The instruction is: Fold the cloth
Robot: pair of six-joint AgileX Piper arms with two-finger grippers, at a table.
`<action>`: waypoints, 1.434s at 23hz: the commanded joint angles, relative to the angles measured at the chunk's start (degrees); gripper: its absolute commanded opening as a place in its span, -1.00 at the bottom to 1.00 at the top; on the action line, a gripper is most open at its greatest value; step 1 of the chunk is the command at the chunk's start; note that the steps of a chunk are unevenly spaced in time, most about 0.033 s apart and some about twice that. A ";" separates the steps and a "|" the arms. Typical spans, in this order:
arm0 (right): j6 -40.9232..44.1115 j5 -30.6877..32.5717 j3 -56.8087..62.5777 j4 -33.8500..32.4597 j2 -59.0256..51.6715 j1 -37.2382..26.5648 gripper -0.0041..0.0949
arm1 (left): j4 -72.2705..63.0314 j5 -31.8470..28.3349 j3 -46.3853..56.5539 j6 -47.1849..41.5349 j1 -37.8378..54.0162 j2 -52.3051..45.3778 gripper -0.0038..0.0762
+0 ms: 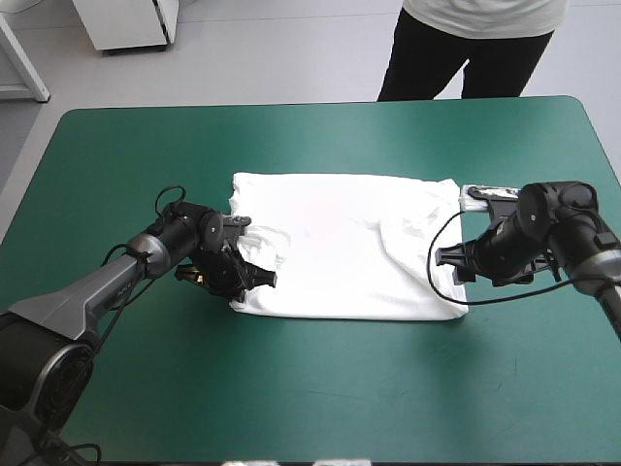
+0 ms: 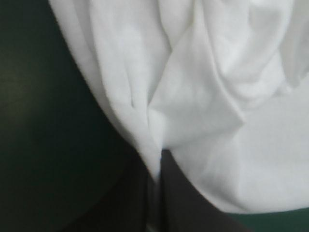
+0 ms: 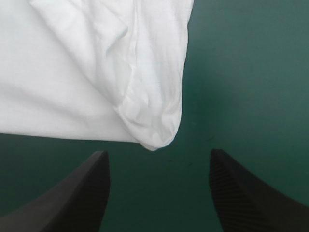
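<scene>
The T-shirt should fold over its far half, which stays where it is, when I carry the near edge (image 1: 349,316) outward, because its middle (image 1: 325,243) lies flat and smooth.
The white T-shirt (image 1: 340,243) lies spread flat at the table's middle, with its left side bunched into folds. My left gripper (image 1: 250,276) sits at the shirt's front-left edge. In the left wrist view its black fingers (image 2: 176,193) meet in an arch, shut on a pinch of the T-shirt (image 2: 203,96). My right gripper (image 1: 449,262) is at the shirt's right edge, raised above the cover. In the right wrist view the right gripper (image 3: 158,152) stands open, with a rounded fold of the T-shirt (image 3: 149,111) just ahead of its fingertips and nothing between them.
The teal-green cover (image 1: 320,388) runs wide around the shirt on every side, out to the table's edges.
</scene>
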 commanded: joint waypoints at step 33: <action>9.83 -14.91 6.29 -4.90 3.31 7.69 -0.95 | 5.94 3.75 -8.00 1.37 -0.30 -5.73 -0.93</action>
